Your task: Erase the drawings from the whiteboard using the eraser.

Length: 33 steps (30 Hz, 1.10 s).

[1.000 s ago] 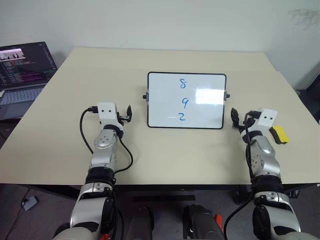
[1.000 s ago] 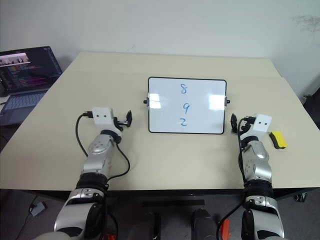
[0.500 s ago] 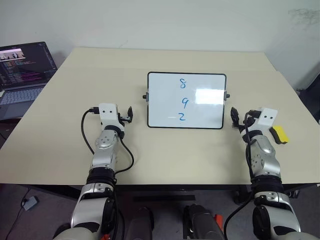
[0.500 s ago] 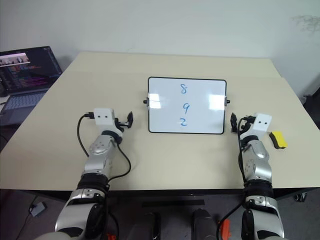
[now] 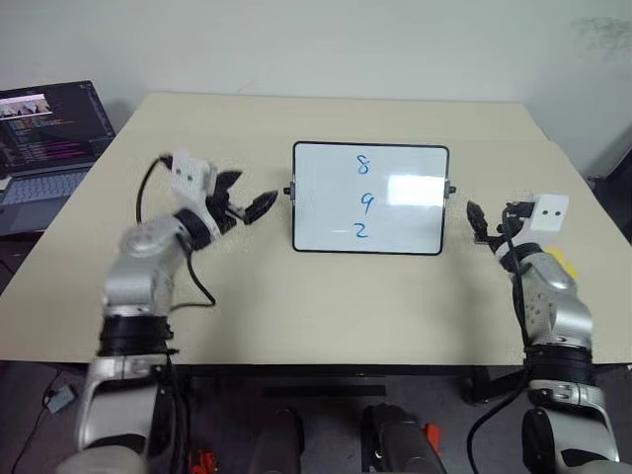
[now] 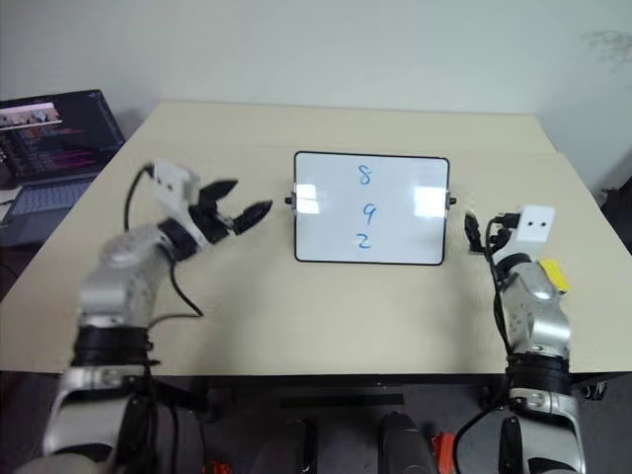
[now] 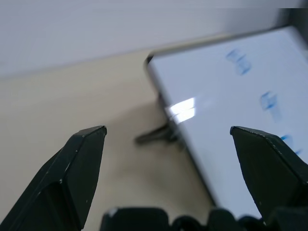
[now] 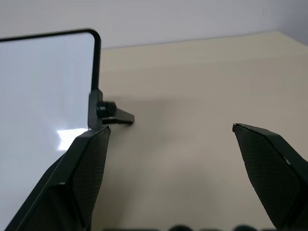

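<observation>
I should keep moving my open right gripper toward the yellow eraser until its fingers are on both sides of it, because the eraser lies (image 6: 555, 276) nearby, clear of the whiteboard.
The whiteboard (image 5: 321, 193) stands propped at mid-table in its black frame. On it are the drawings (image 5: 362, 200): blue numerals 8, 9 and 2. My left gripper (image 5: 247, 195) is open, raised off the table, and points toward the board's left edge; its wrist view shows the board (image 7: 216, 115) between the fingers (image 7: 77, 163). My right gripper (image 5: 486, 222) is open just right of the board's right edge (image 8: 94, 62). The yellow eraser (image 6: 555, 273) lies on the table beside my right wrist, largely hidden behind it.
An open laptop (image 5: 49, 138) sits off the table's left edge. The board's side knob and foot (image 8: 109, 113) stick out toward my right gripper. The beige table (image 5: 326, 296) has bare room in front of the board and behind it.
My left arm has lifted off the table and swung left, its gripper turning to point right at the board's left edge. My right gripper has risen a little, and the wrist now covers more of the eraser.
</observation>
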Tool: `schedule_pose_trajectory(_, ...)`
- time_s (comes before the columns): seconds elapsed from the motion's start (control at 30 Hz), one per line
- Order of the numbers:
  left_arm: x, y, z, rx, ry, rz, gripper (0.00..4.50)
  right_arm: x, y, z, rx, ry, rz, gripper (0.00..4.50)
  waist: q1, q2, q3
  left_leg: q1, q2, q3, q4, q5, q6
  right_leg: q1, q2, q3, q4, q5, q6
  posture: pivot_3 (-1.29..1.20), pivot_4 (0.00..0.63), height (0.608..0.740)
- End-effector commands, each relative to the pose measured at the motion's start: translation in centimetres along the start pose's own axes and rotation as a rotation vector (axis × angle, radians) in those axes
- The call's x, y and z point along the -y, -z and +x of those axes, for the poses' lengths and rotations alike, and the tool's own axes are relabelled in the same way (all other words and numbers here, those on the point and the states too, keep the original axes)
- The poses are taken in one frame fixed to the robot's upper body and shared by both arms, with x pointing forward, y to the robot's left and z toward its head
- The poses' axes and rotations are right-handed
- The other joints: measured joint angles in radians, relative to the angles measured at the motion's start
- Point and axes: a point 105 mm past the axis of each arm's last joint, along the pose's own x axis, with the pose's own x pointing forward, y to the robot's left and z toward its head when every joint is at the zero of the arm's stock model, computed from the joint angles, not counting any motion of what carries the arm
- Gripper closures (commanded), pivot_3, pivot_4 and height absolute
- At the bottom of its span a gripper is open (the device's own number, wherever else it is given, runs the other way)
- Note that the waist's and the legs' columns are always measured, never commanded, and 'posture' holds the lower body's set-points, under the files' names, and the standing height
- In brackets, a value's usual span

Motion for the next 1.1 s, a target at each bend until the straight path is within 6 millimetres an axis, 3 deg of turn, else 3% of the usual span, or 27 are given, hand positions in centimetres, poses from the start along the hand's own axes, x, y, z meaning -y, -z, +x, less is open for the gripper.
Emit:
schedule_pose_trajectory(0.03,3.6,-2.2,1.2,0.023,0.216,0.003,0.0,0.8,-1.6,-0.3,0.023,0.012,-0.015,0.05,0.001,0.0,0.0,0.0,0.0,0.0,0.0,0.0,0.0,0.0,0.0,0.0,-0.001,0.0,0.0,0.0,0.15,0.74)
schedule_pose_trajectory(0.1,6.9,-3.1,1.8,0.023,0.403,0.007,0.0,1.8,-1.8,-0.6,0.004,0.034,-0.034,0.05,-0.001,0.0,0.0,0.0,0.0,0.001,0.0,0.0,0.0,0.001,0.0,0.001,-0.002,0.0,0.0,0.0,0.15,0.74)
schedule_pose_trajectory(0.17,8.9,-2.8,2.5,0.004,0.501,0.021,0.0,2.8,-2.0,-0.9,-0.01,0.057,-0.053,0.05,0.0,0.0,0.0,0.0,0.0,0.001,0.0,0.0,0.0,0.0,0.0,0.001,-0.002,0.0,0.0,0.0,0.15,0.74)
schedule_pose_trajectory(0.47,13.2,-1.5,5.9,0.004,0.629,-0.011,0.0,7.1,-3.1,-2.2,-0.101,0.118,-0.082,0.05,-0.003,0.0,0.0,0.0,0.0,0.002,0.0,0.0,0.0,0.0,0.0,0.002,-0.001,0.0,0.0,0.0,0.15,0.74)
schedule_pose_trajectory(0.67,14.7,-0.5,6.6,-0.012,0.672,-0.026,0.0,9.7,-2.3,-3.4,-0.252,0.134,-0.06,0.05,-0.006,0.0,0.0,0.0,0.0,0.002,0.0,0.0,0.0,0.0,0.0,0.003,-0.001,0.0,0.0,0.0,0.15,0.74)
schedule_pose_trajectory(0.83,15.7,-0.2,6.7,-0.016,0.708,-0.03,0.0,11.7,-0.4,-5.1,-0.395,0.083,-0.046,0.05,-0.001,0.0,0.0,0.0,-0.001,0.002,0.001,0.0,0.0,0.0,0.0,0.004,-0.001,0.0,0.0,0.0,0.15,0.74)
schedule_pose_trajectory(1.1,15.9,-0.4,7.0,-0.007,0.697,-0.023,0.0,14.0,0.6,-5.4,-0.482,0.093,-0.04,0.05,-0.011,0.0,0.0,0.0,-0.001,0.003,0.001,0.0,0.0,0.0,0.0,0.004,-0.001,0.0,0.001,0.0,0.15,0.74)
